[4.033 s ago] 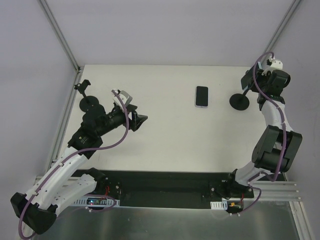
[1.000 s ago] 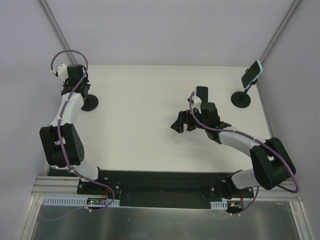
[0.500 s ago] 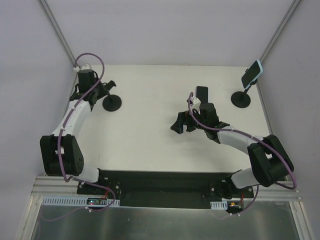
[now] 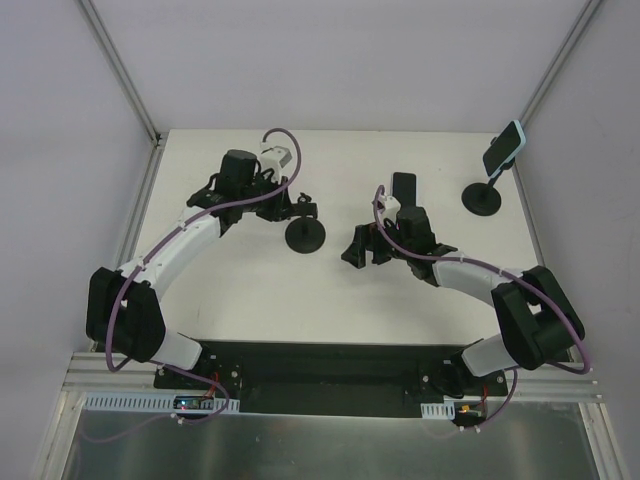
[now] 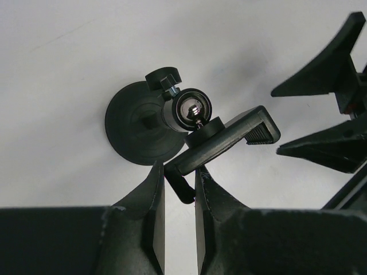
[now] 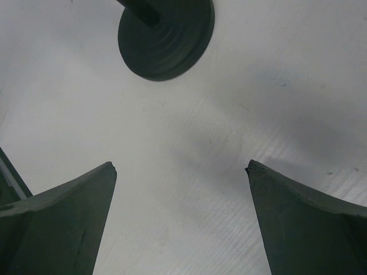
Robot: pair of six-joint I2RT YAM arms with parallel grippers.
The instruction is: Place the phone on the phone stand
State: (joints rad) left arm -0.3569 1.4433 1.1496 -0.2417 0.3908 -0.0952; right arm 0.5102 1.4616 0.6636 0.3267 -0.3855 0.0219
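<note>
I should move my left gripper next toward the table's middle (image 4: 330,246) and let go there, as the phone stand's round base (image 4: 305,237) is flat to the table and the clamp is on top.
A black phone (image 4: 404,183) lies flat on the table at the back centre, its near end hidden by my right arm. The black phone stand (image 4: 305,236) stands at mid-table; its round base (image 5: 137,129), ball joint (image 5: 192,109) and clamp (image 5: 232,136) show in the left wrist view. My left gripper (image 4: 297,207) (image 5: 179,171) is shut on the clamp's lower hook. Just right of the stand, my right gripper (image 4: 353,247) (image 6: 180,166) hovers open and holds nothing, with the stand's base (image 6: 166,34) ahead of it.
A second black stand (image 4: 481,198) at the back right corner carries a phone in a light blue case (image 4: 503,149). Metal frame posts rise at both back corners. My right fingers (image 5: 324,71) sit close beside the held stand.
My left arm has swung from the back left corner to mid-table, bringing the phone stand rightwards with it. The right arm has moved from the back right corner to the table centre and opened its gripper.
</note>
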